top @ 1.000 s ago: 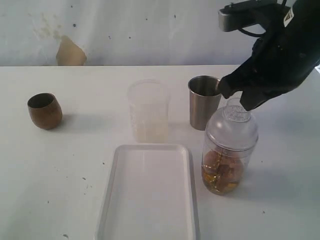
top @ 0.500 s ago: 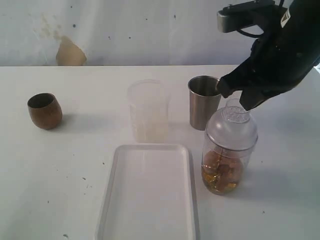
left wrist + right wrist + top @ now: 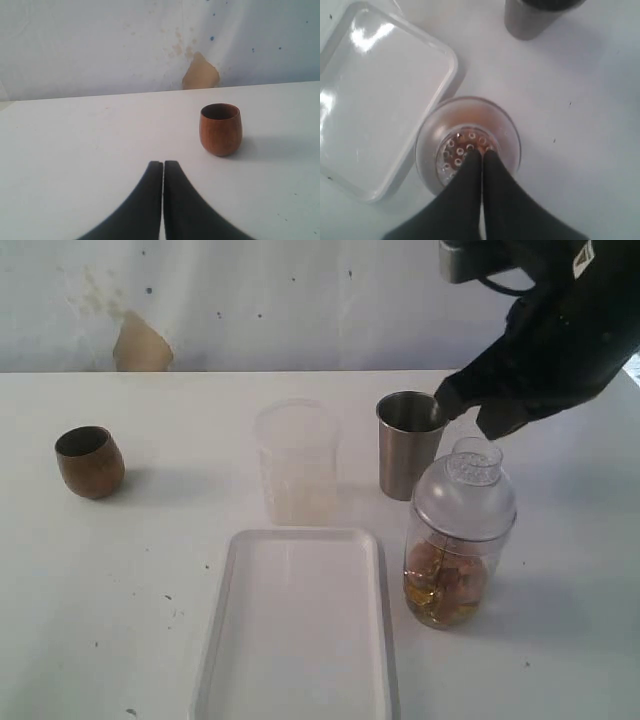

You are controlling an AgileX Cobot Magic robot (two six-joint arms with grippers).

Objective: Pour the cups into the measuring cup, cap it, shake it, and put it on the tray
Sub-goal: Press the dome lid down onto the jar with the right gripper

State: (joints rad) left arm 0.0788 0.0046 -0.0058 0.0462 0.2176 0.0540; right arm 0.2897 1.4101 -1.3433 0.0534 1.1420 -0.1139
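I should raise my right gripper clear, open it wide and bring it low around the cocktail shaker's body before I shake the cocktail shaker, because the gripper is hanging closed over the cap's top.
The cocktail shaker stands right of the tray, holding amber liquid and pieces under a clear domed strainer cap. My right gripper hangs shut and empty just above the cap's top; in the right wrist view its tips sit over the strainer holes of the cocktail shaker. The steel tumbler stands upright behind it. The wooden cup stands far left, and my left gripper is shut and empty a short way before this cup. The left arm is outside the exterior view.
A frosted translucent beaker stands upright behind the tray, left of the tumbler. In the right wrist view the tray lies beside the cocktail shaker and the tumbler beyond it. A wall closes off the table's far edge.
My right gripper has lifted a little off the cap, still shut; the cap's top now shows free. The cocktail shaker and everything else stay put.
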